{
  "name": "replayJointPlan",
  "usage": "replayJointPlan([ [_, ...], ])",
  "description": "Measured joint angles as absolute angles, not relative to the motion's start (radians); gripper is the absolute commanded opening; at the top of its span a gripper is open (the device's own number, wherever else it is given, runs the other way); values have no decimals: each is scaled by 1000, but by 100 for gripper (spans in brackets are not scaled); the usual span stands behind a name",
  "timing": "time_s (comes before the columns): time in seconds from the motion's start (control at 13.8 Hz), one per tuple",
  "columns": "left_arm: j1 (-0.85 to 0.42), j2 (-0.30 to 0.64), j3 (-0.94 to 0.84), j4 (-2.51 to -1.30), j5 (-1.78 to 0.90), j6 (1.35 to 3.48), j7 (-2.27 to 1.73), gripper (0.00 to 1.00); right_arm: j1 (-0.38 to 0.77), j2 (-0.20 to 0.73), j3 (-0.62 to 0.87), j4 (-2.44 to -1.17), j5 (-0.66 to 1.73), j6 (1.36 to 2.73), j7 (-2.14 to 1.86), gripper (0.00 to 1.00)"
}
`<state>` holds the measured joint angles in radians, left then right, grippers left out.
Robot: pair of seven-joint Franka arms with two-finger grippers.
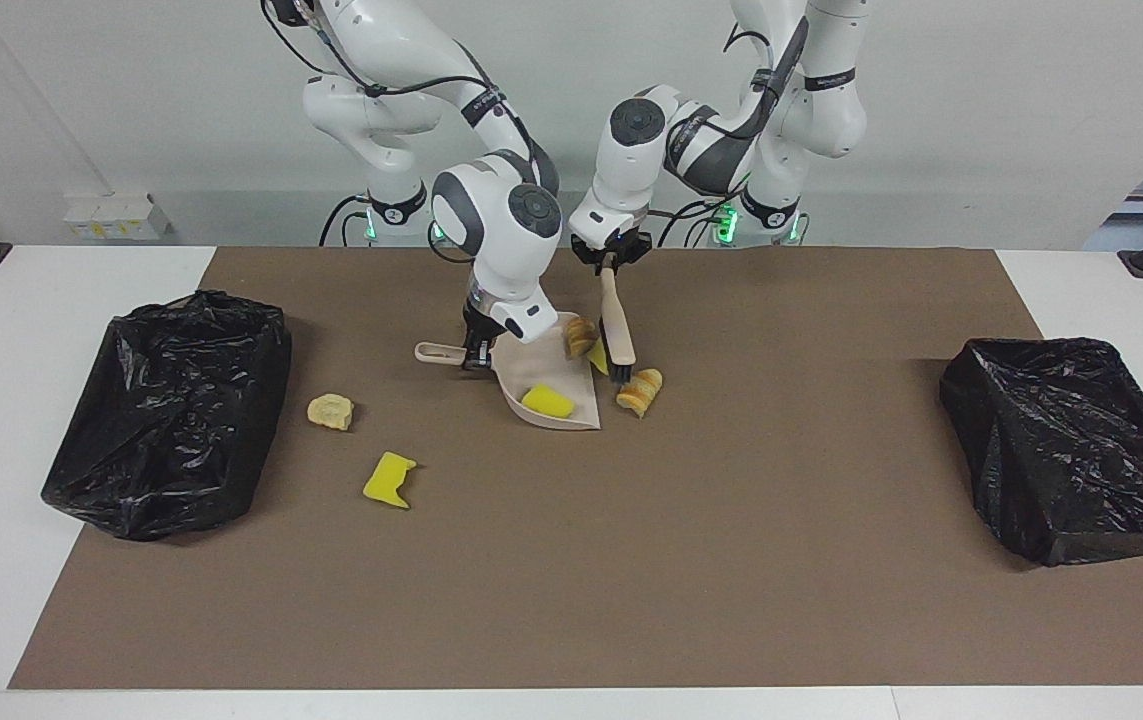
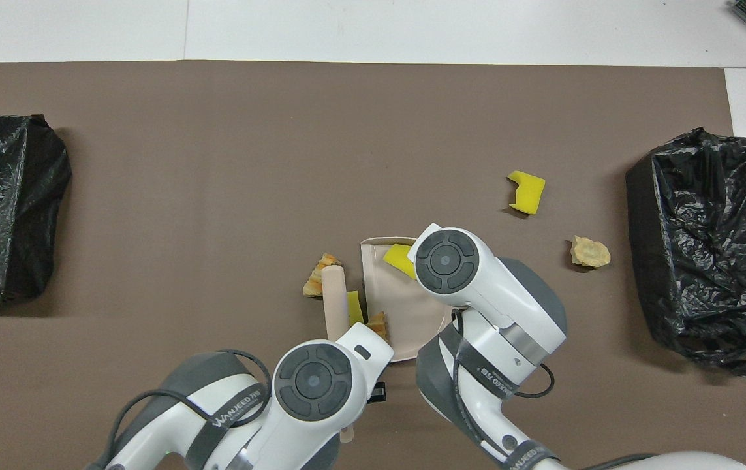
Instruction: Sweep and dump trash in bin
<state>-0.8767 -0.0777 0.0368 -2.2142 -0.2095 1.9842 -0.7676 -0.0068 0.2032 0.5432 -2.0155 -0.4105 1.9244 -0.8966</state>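
My left gripper has the brush standing between the pan and the outer bread lump point(image 1: 640, 392), so it should move the bristles behind that lump point(image 1: 665, 396) and sweep the lump into the pan.
My right gripper point(image 1: 476, 356) is shut on the handle of the beige dustpan point(image 1: 531, 365), which rests on the brown mat. My left gripper point(image 1: 610, 258) is shut on the handle of the brush point(image 1: 617, 325), whose bristles touch the mat at the pan's open edge. A yellow sponge chunk point(image 1: 547, 401) lies in the pan. A bread lump point(image 1: 581, 335) and a yellow scrap point(image 1: 598, 357) sit at the pan's edge by the brush. Another bread lump point(image 1: 640, 390) lies beside the bristles, outside the pan. A tan lump point(image 1: 331, 411) and a yellow sponge point(image 1: 390, 480) lie loose toward the right arm's end.
Two bins lined with black bags stand on the mat: one at the right arm's end point(image 1: 171, 410), close to the loose scraps, and one at the left arm's end point(image 1: 1071, 445). The mat point(image 1: 631, 560) lies on a white table.
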Motion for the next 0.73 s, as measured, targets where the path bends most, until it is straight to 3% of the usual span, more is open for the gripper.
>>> replayJointPlan([
  [0.51, -640, -46, 57, -2241, -186, 1948, -500, 0, -7, 203, 543, -2016, -410, 1924, -897, 0],
  [0.73, -682, -12, 43, -2267, -180, 1985, -419, 0, -7, 203, 543, -2016, -410, 1924, -897, 0],
])
